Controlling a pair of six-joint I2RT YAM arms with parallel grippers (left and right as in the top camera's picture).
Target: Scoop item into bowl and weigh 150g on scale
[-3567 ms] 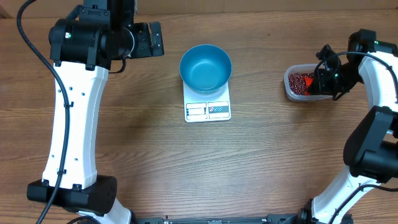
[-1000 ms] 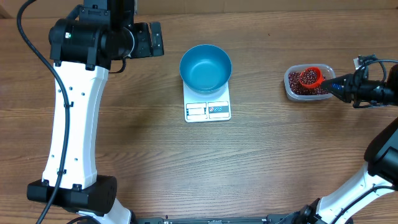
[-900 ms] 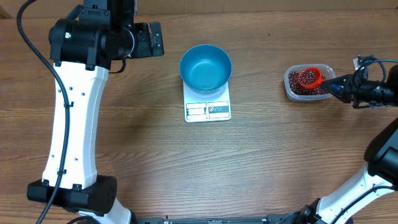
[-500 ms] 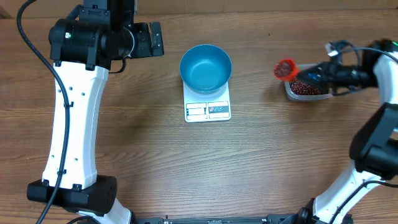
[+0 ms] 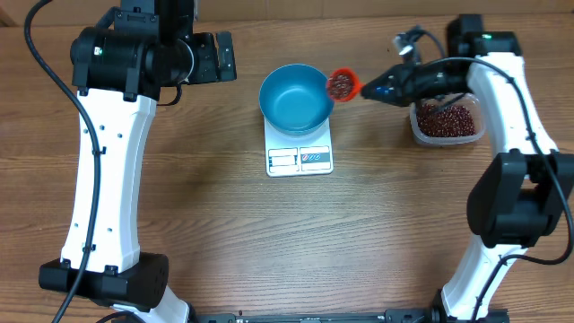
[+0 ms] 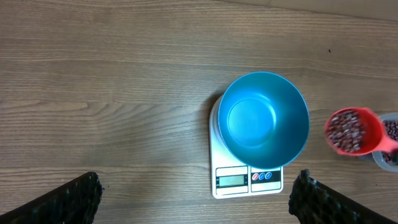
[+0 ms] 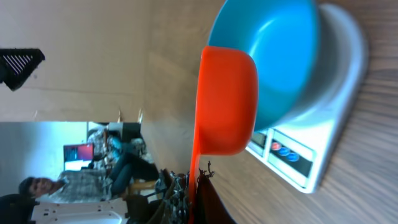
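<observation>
The scale's display (image 6: 232, 180) is blank, so next my right gripper pulls the full scoop back while my left gripper presses the scale's buttons (image 6: 262, 176) before I pour.
The empty blue bowl (image 5: 297, 98) (image 6: 264, 121) (image 7: 273, 56) sits on the white scale (image 5: 300, 158) (image 6: 245, 180) (image 7: 323, 143). My right gripper (image 5: 378, 91) (image 7: 194, 190) is shut on the handle of an orange scoop (image 5: 341, 85) (image 6: 351, 130) (image 7: 227, 99). The scoop is full of red-brown beans and hangs level just outside the bowl's right rim. More beans (image 5: 444, 117) lie in the clear container (image 5: 420, 131) to the right. My left gripper (image 5: 218, 58) (image 6: 196, 182) stands open, high above the table left of the bowl, holding nothing.
The clear container's edge (image 6: 392, 134) shows at the right side of the left wrist view. My right arm reaches over that container. Bare wooden table lies in front of the scale and to its left.
My right gripper has lifted the loaded scoop out of the clear container and carried it left to the bowl's right rim. The left arm has not moved.
</observation>
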